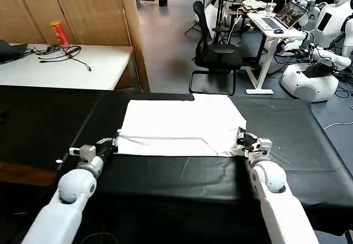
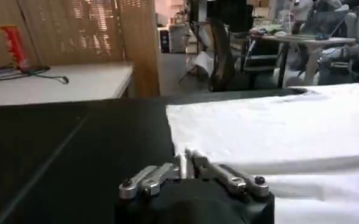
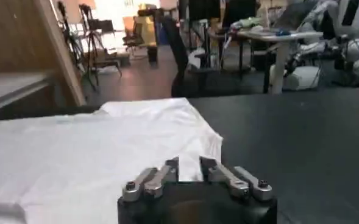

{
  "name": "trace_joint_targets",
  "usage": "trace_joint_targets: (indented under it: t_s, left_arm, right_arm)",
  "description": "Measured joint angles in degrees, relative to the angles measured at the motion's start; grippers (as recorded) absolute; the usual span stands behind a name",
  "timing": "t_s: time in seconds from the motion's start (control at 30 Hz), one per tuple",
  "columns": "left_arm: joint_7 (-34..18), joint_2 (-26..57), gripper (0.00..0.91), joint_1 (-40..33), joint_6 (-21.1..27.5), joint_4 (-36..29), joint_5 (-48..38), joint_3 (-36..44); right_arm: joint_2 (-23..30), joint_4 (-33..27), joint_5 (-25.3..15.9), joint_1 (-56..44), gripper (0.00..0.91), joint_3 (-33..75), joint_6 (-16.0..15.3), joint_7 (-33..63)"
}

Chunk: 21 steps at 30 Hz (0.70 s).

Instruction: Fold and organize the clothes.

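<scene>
The white T-shirt [image 1: 179, 117] will slide toward me still folded when I pull, because its folded layers lie flat together along its near edge [image 1: 175, 154].
The clothes are one white T-shirt [image 1: 176, 122], lying plain side up on the black table cloth [image 1: 182, 178], with a fold line running across its near part. My left gripper [image 1: 114, 142] sits at the shirt's near left corner. In the left wrist view the left gripper [image 2: 187, 163] has its fingers pressed together on the edge of the T-shirt [image 2: 277, 134]. My right gripper [image 1: 241, 139] is at the near right corner. In the right wrist view the right gripper [image 3: 189, 165] stands open, with the hem of the T-shirt [image 3: 94, 152] lying between its fingers.
Bare black cloth runs left, right and in front of the shirt. Behind the table on the left is a white desk [image 1: 66, 67] with a red can [image 1: 57, 34] and cables. A black office chair [image 1: 215, 51] and parked white robots [image 1: 309, 78] stand beyond.
</scene>
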Motion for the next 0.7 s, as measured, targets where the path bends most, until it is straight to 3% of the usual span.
trace_joint_targets:
  t_s: [0.2,0.5,0.57,0.63,0.67,0.7]
  left_arm:
    - [0.02,0.07,0.878,1.96,0.51,-1.77,-0.84,-1.83]
    - [1.09,0.10,0.878,8.84,1.49,-6.12,-5.73,-4.18]
    - [1.68,-0.11,0.878,10.27,1.49,-6.25,-5.89,-4.32]
    - [2.11,-0.18,0.809,11.16,1.49,-6.29,-6.09,-4.39]
    - [2.45,-0.19,0.517,11.49,1.49,-6.33,-6.09,-4.46]
    - [2.78,-0.21,0.449,11.83,1.47,-6.40,-6.06,-4.52]
  right_arm:
    - [-3.34,5.64,-1.25,-6.19,0.878,2.10,-0.03,-1.19]
    - [-4.32,5.60,-1.58,-9.76,0.878,2.36,1.07,-2.69]
    - [-4.32,5.16,-1.59,-9.84,0.790,2.22,1.21,-2.70]
    - [-4.33,4.86,-1.61,-10.07,0.731,2.17,1.28,-2.71]
    - [-4.32,4.73,-1.63,-10.20,0.692,2.12,1.30,-2.72]
    - [-4.32,4.53,-1.68,-10.30,0.683,2.10,1.34,-2.72]
